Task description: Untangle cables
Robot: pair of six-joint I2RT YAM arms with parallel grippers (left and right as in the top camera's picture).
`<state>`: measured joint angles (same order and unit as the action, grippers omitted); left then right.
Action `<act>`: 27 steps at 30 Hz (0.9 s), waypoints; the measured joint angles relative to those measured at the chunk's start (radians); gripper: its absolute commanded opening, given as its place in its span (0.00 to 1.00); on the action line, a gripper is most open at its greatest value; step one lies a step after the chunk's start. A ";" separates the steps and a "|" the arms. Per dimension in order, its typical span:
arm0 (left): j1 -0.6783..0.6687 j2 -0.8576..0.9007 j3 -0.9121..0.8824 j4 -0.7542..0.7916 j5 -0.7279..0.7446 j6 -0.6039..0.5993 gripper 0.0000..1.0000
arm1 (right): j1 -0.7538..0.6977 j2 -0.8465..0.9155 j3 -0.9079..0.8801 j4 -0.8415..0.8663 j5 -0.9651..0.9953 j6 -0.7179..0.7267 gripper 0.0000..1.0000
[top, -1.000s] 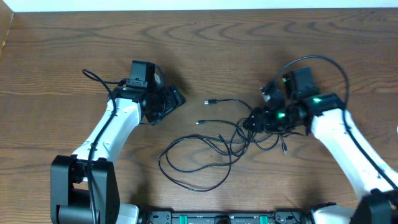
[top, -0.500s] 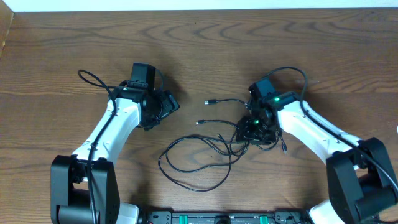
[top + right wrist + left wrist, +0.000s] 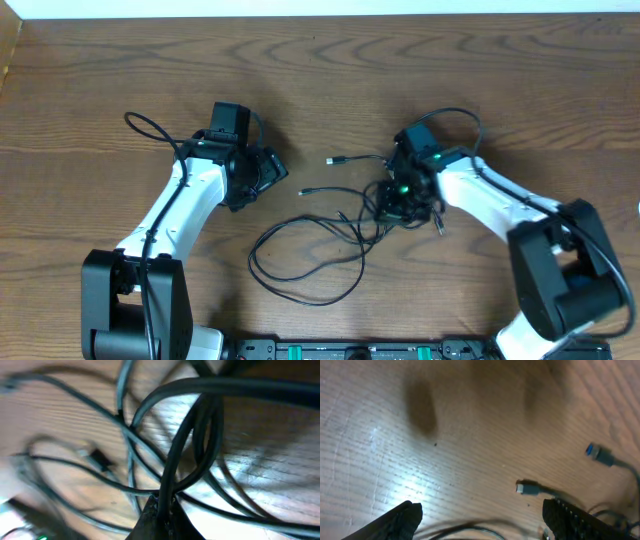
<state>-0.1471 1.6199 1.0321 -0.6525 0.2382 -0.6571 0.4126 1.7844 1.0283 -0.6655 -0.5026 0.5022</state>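
My right gripper should lift the strand of cable it holds, and my left gripper should hold the tangle [image 3: 362,218] before I pull the piece away, because other strands of cable cross [image 3: 174,486] around that piece.
Thin black cables [image 3: 352,222] lie tangled on the wooden table, knotted at centre right, with a wide loop [image 3: 300,270] trailing to the front. Free plugs [image 3: 333,161] point left. My right gripper [image 3: 393,203] is down in the knot. In the right wrist view its fingertips [image 3: 156,509] are pinched shut on one black cable strand [image 3: 182,445], among several crossing strands. My left gripper [image 3: 272,172] hovers left of the cables, open and empty. Its wrist view shows the fingers [image 3: 406,516] wide apart, above a cable loop [image 3: 470,526] and two plugs [image 3: 527,488].
The bare wooden table [image 3: 330,70] stretches behind the arms. The arms' own thick black cables [image 3: 150,128] arch beside each wrist. A dark rail [image 3: 350,350] runs along the front edge.
My right gripper has gone from half open to shut on a cable strand, and the knot, loop and plugs have slid slightly left. The left arm has barely moved.
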 measured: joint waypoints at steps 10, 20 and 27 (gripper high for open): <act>-0.001 0.000 0.000 0.129 0.498 0.359 0.84 | -0.113 -0.486 0.016 0.221 -0.087 -0.127 0.01; -0.001 -0.047 0.000 0.155 0.664 0.479 0.84 | -0.113 -0.543 0.022 0.169 0.074 0.021 0.01; -0.033 -0.254 0.000 0.159 0.683 0.509 0.84 | -0.113 -0.542 0.022 0.151 0.050 -0.018 0.02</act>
<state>-0.1802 1.3663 1.0317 -0.4931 0.9211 -0.1478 0.3000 1.2427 1.0500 -0.5140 -0.4522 0.4847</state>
